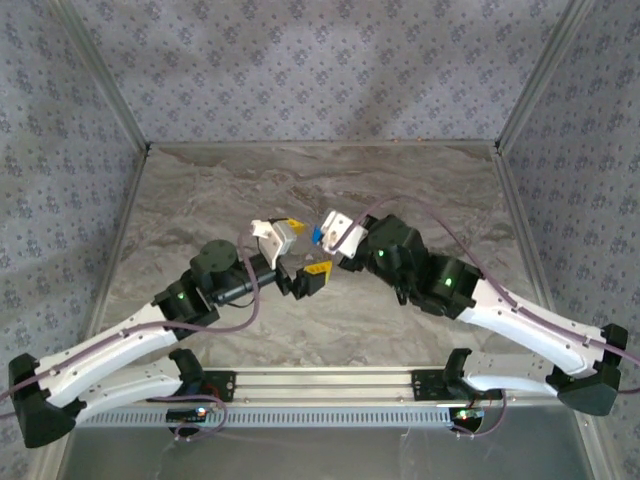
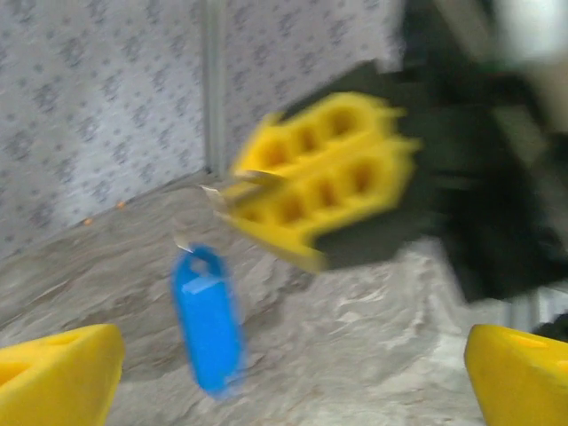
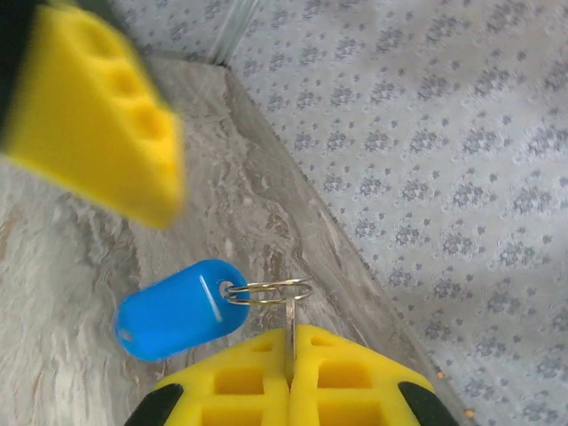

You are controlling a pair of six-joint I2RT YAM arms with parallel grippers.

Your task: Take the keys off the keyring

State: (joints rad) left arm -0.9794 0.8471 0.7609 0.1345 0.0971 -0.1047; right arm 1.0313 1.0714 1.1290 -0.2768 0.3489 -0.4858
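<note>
The keyring (image 3: 269,291) is crooked to my left gripper's open fingers. Next, my right gripper turns the key to face those fingers and moves the keyring into their gap (image 1: 308,247).
The keys show as one small bright blue oblong piece (image 3: 177,308) hanging in the air from a thin metal keyring (image 3: 271,291). My right gripper (image 3: 291,333) is shut on a thin metal strip that leads up into the ring. In the left wrist view, the blue piece (image 2: 206,319) dangles below the right gripper's yellow pads (image 2: 328,177), blurred. My left gripper (image 2: 288,382) is open, its pads wide apart on either side, touching neither the ring nor the blue piece. From above, the left gripper (image 1: 303,248) faces the right gripper (image 1: 325,232) at mid-table, with the blue piece (image 1: 316,236) between them.
A marbled grey tabletop (image 1: 420,180) lies below, with patterned fabric walls on three sides and metal corner posts (image 1: 530,90). One yellow pad of the left gripper (image 3: 98,124) hangs close above the blue piece in the right wrist view.
</note>
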